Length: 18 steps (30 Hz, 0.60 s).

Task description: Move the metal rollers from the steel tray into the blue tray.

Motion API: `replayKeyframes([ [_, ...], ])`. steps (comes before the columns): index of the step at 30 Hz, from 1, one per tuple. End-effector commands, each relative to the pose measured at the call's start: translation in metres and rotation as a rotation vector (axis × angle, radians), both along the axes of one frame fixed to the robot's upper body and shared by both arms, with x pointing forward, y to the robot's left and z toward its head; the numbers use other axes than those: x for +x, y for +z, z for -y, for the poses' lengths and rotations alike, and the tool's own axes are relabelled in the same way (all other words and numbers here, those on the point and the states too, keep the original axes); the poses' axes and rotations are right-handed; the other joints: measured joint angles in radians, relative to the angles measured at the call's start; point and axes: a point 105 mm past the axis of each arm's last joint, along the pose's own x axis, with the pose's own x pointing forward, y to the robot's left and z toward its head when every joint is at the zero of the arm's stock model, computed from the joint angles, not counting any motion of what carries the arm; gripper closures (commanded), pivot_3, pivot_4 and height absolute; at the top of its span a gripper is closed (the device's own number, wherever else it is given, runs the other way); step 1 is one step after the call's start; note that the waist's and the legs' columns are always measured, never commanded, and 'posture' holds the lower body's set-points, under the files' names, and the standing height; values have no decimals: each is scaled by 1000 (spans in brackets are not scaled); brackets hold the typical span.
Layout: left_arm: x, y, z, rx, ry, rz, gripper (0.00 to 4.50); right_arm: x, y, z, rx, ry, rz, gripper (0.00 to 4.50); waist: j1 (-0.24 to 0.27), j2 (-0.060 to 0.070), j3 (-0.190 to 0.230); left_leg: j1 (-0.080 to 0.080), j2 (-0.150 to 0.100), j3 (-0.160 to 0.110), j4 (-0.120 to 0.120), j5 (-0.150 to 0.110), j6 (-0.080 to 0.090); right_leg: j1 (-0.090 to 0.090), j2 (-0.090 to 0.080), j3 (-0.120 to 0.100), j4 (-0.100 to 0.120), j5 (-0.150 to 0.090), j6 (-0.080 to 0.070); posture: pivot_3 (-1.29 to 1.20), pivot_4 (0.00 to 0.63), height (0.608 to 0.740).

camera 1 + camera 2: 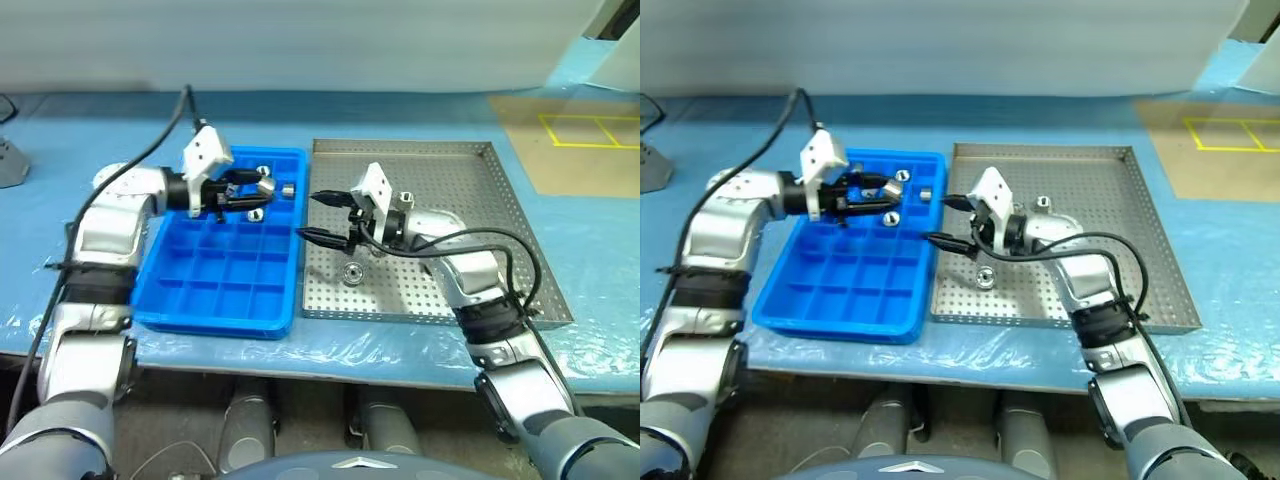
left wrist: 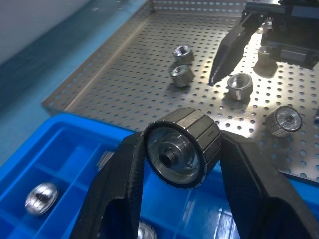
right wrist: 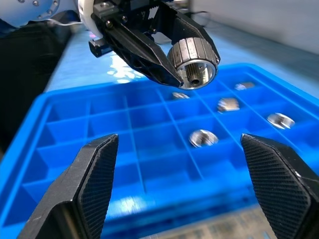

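Observation:
The held roller (image 1: 266, 186) hangs clear above the blue tray, whose near compartments (image 1: 183, 263) are empty, so the robot's left gripper should keep moving toward them and let go of the roller inside one.
My left gripper (image 1: 262, 192) is shut on one of the metal rollers (image 2: 182, 148), a ribbed silver cylinder with a dark hole. It holds the roller above the far right compartments of the blue tray (image 1: 215, 320). A few rollers (image 3: 203, 138) lie in that tray's far compartments. My right gripper (image 1: 306, 215) stands open and empty over the left edge of the steel tray (image 1: 470, 200), pointing toward the blue tray and the held roller. Several loose rollers (image 2: 239, 85) rest on the perforated floor, one (image 1: 351, 272) just below my right fingers.
Both trays sit side by side on a blue-covered table, close to its front edge. A brown board with yellow tape marks (image 1: 580, 140) lies at the back right. A grey object (image 1: 10, 165) sits at the far left.

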Motion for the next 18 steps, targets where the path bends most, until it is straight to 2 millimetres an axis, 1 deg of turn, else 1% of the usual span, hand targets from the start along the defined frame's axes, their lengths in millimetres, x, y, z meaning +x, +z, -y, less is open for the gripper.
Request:
replayKeyframes([
  [1, -13, 5, -17, -26, 106, 24, 2600, -1, 4, -14, 0, 82, 31, 457, 25, 0, 0, 0, 0, 0, 0, 0, -1, 0, 0, -1, 0, 0, 0, 178, 150, 740],
  [4, -33, -7, -29, -30, 153, -24, 2600, -2, 2, -24, -1, 129, 29, 457, 45, 0, 0, -1, 0, 0, -1, 0, -1, 0, 0, -1, 0, 0, 0, 219, 150, 740],
  [6, -50, -23, -42, -14, 195, -68, 2600, -5, 3, -29, 4, 172, 19, 457, 55, 0, 0, -1, 0, 0, -1, 0, -1, -1, 0, -1, -1, 0, 0, 256, 150, 740],
  [9, -61, -47, -56, 33, 275, -106, 2600, -8, 2, -33, -2, 212, 10, 457, 74, 0, 0, -1, 0, -1, -1, 1, -1, -1, 0, -1, 0, 0, 0, 283, 150, 740],
  [11, -63, -58, -64, 28, 329, -133, 2600, -9, 1, -36, -6, 229, 10, 457, 86, 0, 0, 0, 0, -1, -1, 1, -1, 0, 0, -1, 0, -1, 0, 291, 150, 740],
  [13, -61, -64, -72, 8, 379, -147, 2600, -10, 1, -38, -8, 238, 11, 457, 98, 0, 1, 1, 0, -1, -2, 1, -2, 0, 0, -1, 1, -1, 0, 296, 150, 740],
  [15, -53, -73, -84, -2, 480, -158, 2600, -10, 0, -39, -8, 241, 10, 457, 107, 0, 1, 2, 0, -2, -3, 1, -3, 0, 0, -1, 1, -1, 1, 299, 150, 740],
  [18, -49, -88, -91, 14, 538, -179, 2600, -9, -2, -39, -15, 231, 13, 457, 108, 0, 0, 5, -1, -2, -6, 2, -5, 2, 0, 0, 1, -1, 1, 293, 150, 740],
])
